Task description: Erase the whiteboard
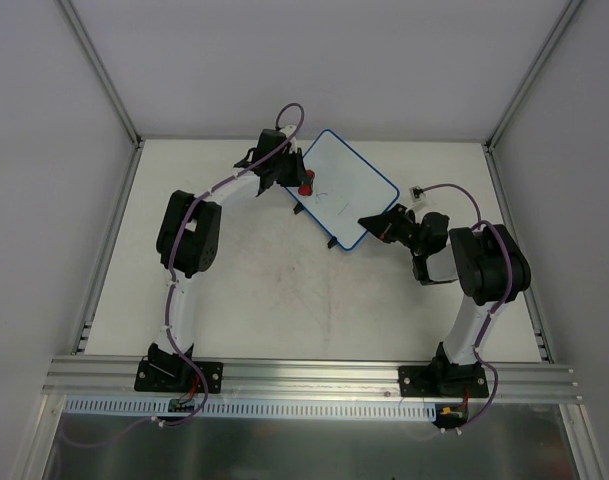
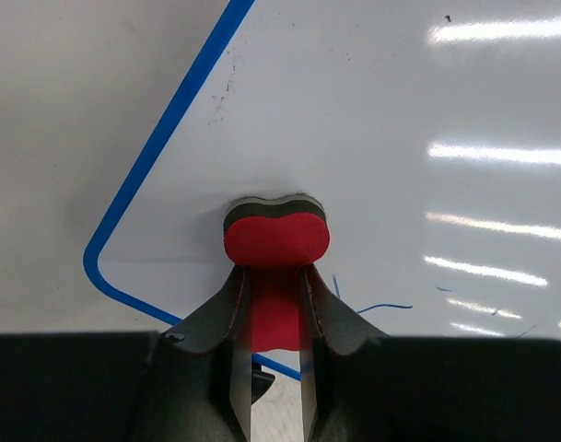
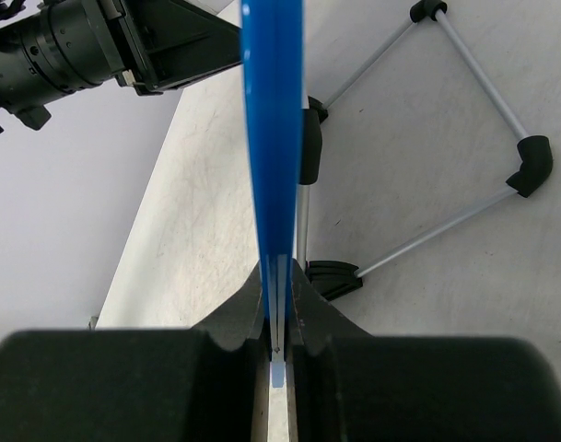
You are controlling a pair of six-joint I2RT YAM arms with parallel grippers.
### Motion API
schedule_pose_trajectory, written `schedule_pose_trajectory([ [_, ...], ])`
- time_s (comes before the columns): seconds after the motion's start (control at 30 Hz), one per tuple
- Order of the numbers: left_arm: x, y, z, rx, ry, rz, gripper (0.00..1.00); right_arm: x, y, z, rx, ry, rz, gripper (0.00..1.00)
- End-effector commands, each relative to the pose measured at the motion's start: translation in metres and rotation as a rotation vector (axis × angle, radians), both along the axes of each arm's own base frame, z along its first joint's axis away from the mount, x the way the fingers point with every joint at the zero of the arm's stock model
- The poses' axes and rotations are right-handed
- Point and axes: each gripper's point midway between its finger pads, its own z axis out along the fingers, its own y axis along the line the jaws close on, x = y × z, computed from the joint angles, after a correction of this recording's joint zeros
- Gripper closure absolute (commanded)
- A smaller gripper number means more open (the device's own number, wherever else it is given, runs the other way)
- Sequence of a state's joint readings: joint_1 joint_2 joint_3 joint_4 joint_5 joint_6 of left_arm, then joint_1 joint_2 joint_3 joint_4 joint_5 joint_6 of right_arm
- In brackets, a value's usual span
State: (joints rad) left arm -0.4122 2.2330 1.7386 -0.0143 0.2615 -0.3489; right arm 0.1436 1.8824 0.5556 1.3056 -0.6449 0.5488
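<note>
The eraser is next to the whiteboard's rounded corner (image 2: 96,263), but thin blue marks (image 2: 384,307) are still there farther in, so the robot's left gripper should wipe back over them toward the right gripper.
The whiteboard (image 1: 346,188) lies tilted at the back middle of the table, white with a blue rim. My left gripper (image 1: 296,182) is shut on the red eraser (image 1: 306,187) and presses it on the board's left part. In the left wrist view the eraser (image 2: 276,239) touches the white surface (image 2: 381,110) near its rounded corner, with thin blue pen marks (image 2: 383,307) just right of it. My right gripper (image 1: 374,224) is shut on the board's near right edge; in the right wrist view the blue rim (image 3: 273,138) runs edge-on between my fingers (image 3: 251,308).
The board's wire stand with black feet (image 3: 524,166) shows under it in the right wrist view. The left arm's wrist (image 3: 68,46) shows at the top left there. Grey walls and metal frame posts (image 1: 104,70) enclose the table.
</note>
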Motion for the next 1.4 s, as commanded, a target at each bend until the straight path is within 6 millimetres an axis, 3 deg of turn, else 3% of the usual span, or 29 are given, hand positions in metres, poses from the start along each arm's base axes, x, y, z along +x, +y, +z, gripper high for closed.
schedule_pose_trajectory([
  [0.0,-0.028,-0.030,-0.008,0.012,0.004,-0.109,1.00,0.006,0.005,0.055,0.013,-0.284,0.028,1.00],
  [0.07,-0.037,-0.039,-0.006,0.078,-0.056,-0.165,1.00,0.006,0.006,0.056,0.013,-0.285,0.029,1.00],
  [0.27,-0.083,-0.094,0.006,0.186,-0.202,-0.383,1.00,0.007,0.006,0.056,0.013,-0.285,0.029,1.00],
  [0.57,-0.127,-0.136,0.004,0.295,-0.346,-0.612,1.00,0.007,0.006,0.056,0.016,-0.282,0.029,1.00],
  [0.67,-0.126,-0.139,0.001,0.318,-0.345,-0.612,1.00,0.007,0.006,0.056,0.015,-0.283,0.028,1.00],
  [0.87,-0.112,-0.132,-0.005,0.349,-0.309,-0.520,1.00,0.008,0.006,0.056,0.016,-0.282,0.028,1.00],
  [1.03,-0.083,-0.099,-0.005,0.226,-0.174,-0.387,1.00,0.007,0.006,0.055,0.016,-0.281,0.028,1.00],
  [1.37,-0.051,-0.037,-0.016,0.023,0.034,-0.140,1.00,0.007,0.006,0.055,0.016,-0.281,0.028,1.00],
])
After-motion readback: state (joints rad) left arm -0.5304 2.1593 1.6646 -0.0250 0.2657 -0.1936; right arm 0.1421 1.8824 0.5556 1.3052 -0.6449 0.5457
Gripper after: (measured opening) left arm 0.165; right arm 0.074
